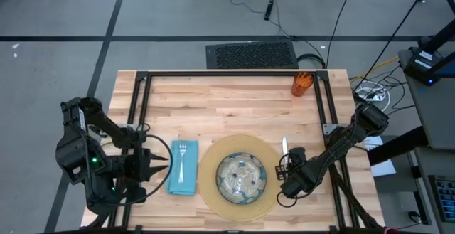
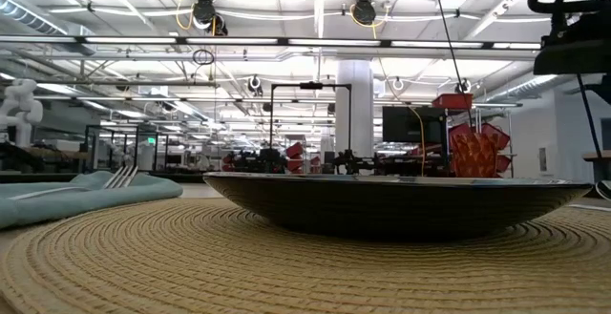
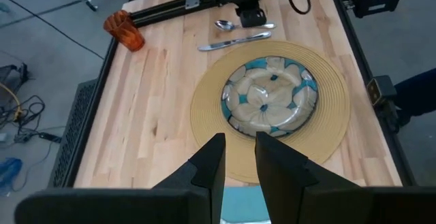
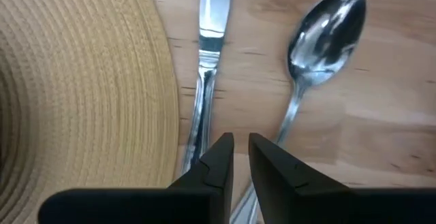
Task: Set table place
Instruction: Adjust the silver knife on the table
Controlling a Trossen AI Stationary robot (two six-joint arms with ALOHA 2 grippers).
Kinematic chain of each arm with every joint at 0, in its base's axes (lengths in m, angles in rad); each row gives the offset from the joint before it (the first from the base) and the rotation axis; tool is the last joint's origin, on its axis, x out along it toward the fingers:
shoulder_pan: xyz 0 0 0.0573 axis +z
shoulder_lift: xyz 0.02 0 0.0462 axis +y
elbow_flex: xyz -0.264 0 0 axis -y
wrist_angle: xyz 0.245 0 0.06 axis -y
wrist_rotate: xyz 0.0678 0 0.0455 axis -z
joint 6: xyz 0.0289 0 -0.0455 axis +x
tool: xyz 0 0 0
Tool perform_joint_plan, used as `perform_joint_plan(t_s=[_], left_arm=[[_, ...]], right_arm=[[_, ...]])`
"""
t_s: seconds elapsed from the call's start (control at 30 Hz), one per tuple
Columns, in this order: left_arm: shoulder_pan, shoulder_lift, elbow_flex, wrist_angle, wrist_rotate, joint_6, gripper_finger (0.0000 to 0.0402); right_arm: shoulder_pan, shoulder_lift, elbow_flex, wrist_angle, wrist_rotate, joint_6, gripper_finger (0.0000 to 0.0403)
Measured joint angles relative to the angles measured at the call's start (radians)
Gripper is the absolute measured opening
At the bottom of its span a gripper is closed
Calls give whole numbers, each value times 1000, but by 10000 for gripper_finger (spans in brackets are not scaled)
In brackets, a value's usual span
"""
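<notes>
The spoon (image 4: pixel 315 64) lies at a slant next to the knife. My right gripper should adjust the knife's handle (image 4: pixel 203 108) first, then grab the spoon's handle and turn it in line.
A patterned glass bowl (image 1: pixel 242 176) sits in the middle of the round tan mat (image 1: pixel 213 188) on the table (image 1: pixel 227 106). Left of the mat lies the teal napkin (image 1: pixel 183 168), and the fork (image 1: pixel 183 156) rests on it. Right of the mat, the knife (image 4: pixel 208 60) and the spoon (image 4: pixel 323 43) lie flat on the wood, side by side. My right gripper (image 4: pixel 240 149) hovers over their handle ends, pointing down, its fingers a narrow gap apart with nothing between them. My left gripper (image 3: pixel 238 149) stands left of the napkin, slightly open and holding nothing.
A small orange cup (image 1: pixel 303 83) stands upright at the far right corner of the table. Black frame rails (image 1: pixel 213 75) run along the far edge and both sides. The far half of the tabletop is bare wood.
</notes>
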Motion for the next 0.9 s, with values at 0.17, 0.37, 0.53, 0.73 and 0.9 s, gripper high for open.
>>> perform_joint_plan(t_s=[0.17,0.37,0.53,0.73,0.9], left_arm=[[0,0,0,0,-7,0,66],[0,0,0,0,-7,-1,66],[0,0,0,0,-7,-1,66],[0,0,0,0,-7,-1,66],[0,0,0,0,-7,-1,66]], right_arm=[[0,25,0,34,48,-11,39],[-6,77,0,86,72,-37,64],[-6,117,0,99,65,-32,104],[-21,131,0,106,65,-38,125],[-43,131,0,108,46,-63,116]])
